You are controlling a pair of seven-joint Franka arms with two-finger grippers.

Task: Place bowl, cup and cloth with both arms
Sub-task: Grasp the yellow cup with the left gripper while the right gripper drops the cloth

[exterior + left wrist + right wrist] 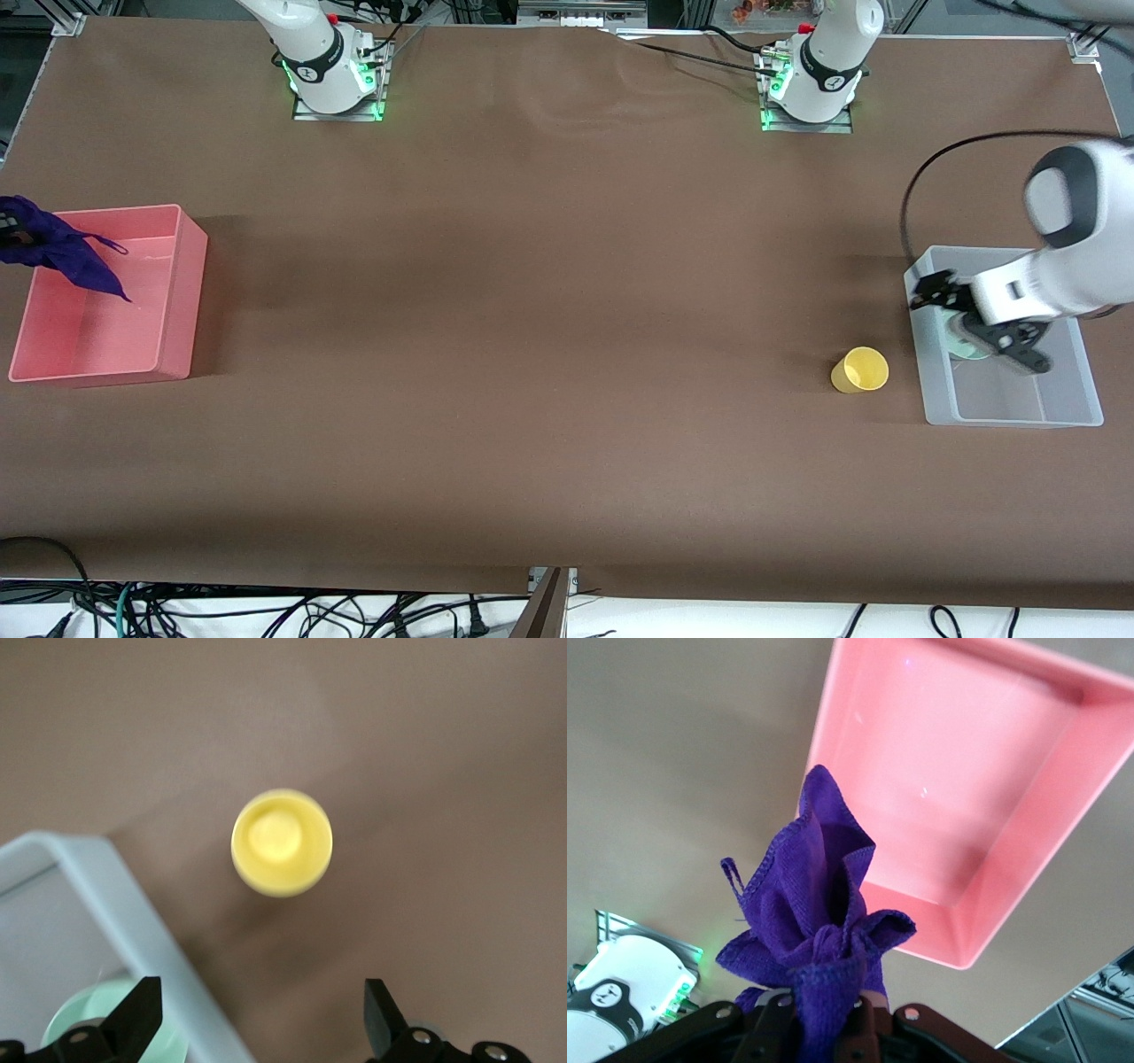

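The yellow cup (pixel 859 370) is slimmer than the pale mint-green bowl's wide rim (pixel 89 1001), so I expect the cup to rest inside the bowl once I lower it.
The pale mint-green bowl (pixel 964 341) sits in a clear grey bin (pixel 1019 415) at the left arm's end of the table. My left gripper (pixel 972 326) hangs open and empty above it, over the bin's wall. In the left wrist view the bowl (pixel 93 1020) lies under one finger (pixel 133 1019). The yellow cup (pixel 859 369) stands upright on the table beside the bin; it also shows in the left wrist view (pixel 282 842). My right gripper (pixel 7 232) is shut on the dark purple cloth (pixel 62 252), which hangs above the pink bin (pixel 182 292).
In the right wrist view the cloth (pixel 815 904) hangs bunched from my right gripper (pixel 824 1019) over the rim of the pink bin (pixel 966 797). The brown table (pixel 549 310) stretches between the two bins.
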